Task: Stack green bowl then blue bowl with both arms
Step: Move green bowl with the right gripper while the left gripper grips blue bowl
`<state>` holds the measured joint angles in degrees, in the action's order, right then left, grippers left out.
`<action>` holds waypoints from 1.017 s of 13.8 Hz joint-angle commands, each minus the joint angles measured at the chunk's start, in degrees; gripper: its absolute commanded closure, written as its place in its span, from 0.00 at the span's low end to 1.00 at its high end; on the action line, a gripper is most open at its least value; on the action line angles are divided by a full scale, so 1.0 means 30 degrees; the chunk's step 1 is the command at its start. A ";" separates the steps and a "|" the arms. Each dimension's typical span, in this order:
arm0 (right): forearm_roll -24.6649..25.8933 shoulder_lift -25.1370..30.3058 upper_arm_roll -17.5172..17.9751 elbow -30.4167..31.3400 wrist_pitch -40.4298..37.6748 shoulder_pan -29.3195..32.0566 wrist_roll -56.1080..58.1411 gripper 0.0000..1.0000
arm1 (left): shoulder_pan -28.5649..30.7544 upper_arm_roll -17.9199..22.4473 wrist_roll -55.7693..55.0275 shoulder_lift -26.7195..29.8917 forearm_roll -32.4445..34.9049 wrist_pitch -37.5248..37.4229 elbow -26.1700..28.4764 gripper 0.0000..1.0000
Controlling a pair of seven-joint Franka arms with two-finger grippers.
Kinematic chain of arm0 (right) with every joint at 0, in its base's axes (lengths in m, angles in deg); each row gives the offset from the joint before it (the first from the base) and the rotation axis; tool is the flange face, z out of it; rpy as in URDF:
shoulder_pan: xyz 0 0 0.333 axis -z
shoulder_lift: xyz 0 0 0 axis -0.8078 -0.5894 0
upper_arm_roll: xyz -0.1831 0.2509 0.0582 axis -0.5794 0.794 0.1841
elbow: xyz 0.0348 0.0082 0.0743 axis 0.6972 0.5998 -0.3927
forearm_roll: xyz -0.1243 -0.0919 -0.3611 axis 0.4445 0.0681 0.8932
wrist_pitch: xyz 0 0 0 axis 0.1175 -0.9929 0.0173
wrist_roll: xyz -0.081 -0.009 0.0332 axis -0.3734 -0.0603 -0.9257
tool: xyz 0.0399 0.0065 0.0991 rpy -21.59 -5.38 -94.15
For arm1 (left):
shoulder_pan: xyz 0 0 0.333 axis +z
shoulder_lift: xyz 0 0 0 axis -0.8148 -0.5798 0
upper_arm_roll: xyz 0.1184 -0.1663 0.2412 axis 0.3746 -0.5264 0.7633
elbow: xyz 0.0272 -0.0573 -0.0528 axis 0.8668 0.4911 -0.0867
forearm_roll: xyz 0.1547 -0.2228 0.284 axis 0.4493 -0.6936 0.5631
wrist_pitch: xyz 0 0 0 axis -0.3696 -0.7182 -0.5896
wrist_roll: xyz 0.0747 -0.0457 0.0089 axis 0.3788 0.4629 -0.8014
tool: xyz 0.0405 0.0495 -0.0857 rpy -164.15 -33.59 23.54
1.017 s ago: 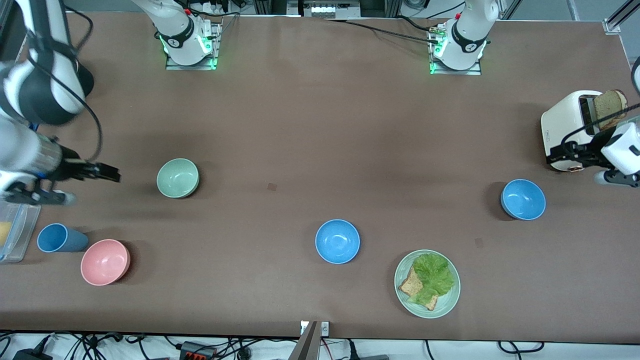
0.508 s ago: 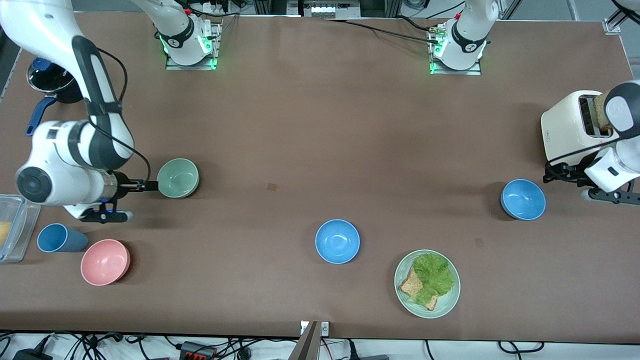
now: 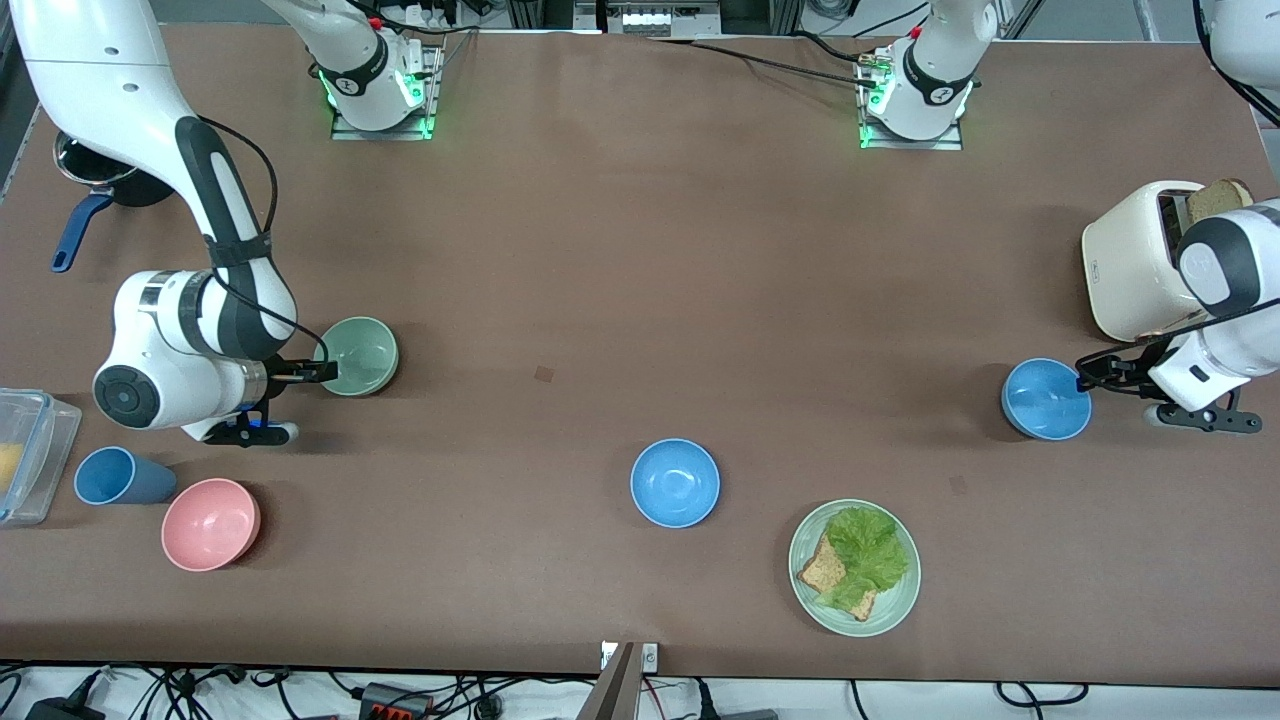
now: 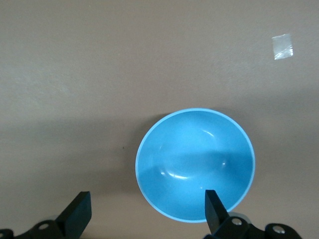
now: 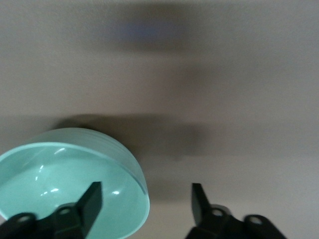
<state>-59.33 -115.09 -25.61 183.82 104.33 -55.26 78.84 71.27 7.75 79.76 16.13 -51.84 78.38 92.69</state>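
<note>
My gripper will lower the blue bowl (image 3: pixel 1046 398) into the green bowl (image 3: pixel 362 356), and the blue bowl's rim should then stay just above the green bowl's rim, because both bowls look equally wide.
The green bowl (image 3: pixel 356 356) stands upright toward the right arm's end of the table. My right gripper (image 3: pixel 322 372) is open at its rim. In the right wrist view (image 5: pixel 144 201), one finger is over the inside of the green bowl (image 5: pixel 65 179) and the other is outside it. A blue bowl (image 3: pixel 1046 399) stands toward the left arm's end. My left gripper (image 3: pixel 1085 382) is open at its rim. In the left wrist view (image 4: pixel 146 215), one finger is over that bowl's (image 4: pixel 195 164) edge and the other is over bare table. A second blue bowl (image 3: pixel 675 483) stands mid-table.
A white toaster (image 3: pixel 1135 262) holding bread is beside the left arm. A pale-green plate (image 3: pixel 806 590) with lettuce and bread is near the front edge. A pink bowl (image 3: pixel 210 523), a blue cup (image 3: pixel 115 476), a clear container (image 3: pixel 25 450) and a dark pot (image 3: pixel 95 180) are at the right arm's end.
My right gripper has moved along the table to the green bowl's rim. My left gripper has moved from beside the toaster to the blue bowl's rim. The bowls have not moved.
</note>
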 commanded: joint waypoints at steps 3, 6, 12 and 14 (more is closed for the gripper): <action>-0.0035 -0.0141 0.0101 0.0177 -0.0272 -0.0330 -0.0073 0.70 | 0.0436 -0.0102 0.0343 -0.1393 0.0247 0.1418 -0.0265 0.00; -0.0064 -0.0112 0.0159 0.0178 -0.0301 -0.0331 0.0190 1.00 | 0.0436 -0.0102 0.0343 -0.1921 0.0247 0.2063 -0.0265 0.00; -0.0122 0.0210 0.3521 -0.1371 -0.0858 -0.0796 -0.0654 1.00 | 0.0700 -0.0102 0.0343 -0.2597 0.0247 0.2827 -0.0148 0.20; -0.0064 -0.0052 0.3910 -0.2454 -0.0655 -0.2256 -0.2643 1.00 | 0.0700 -0.0102 0.0343 -0.2597 0.0247 0.2769 -0.0090 0.28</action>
<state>-59.52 -114.90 -14.90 179.60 103.13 -58.27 75.18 72.91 7.76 79.84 8.43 -51.84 86.52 92.66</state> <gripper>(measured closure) 0.960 0.194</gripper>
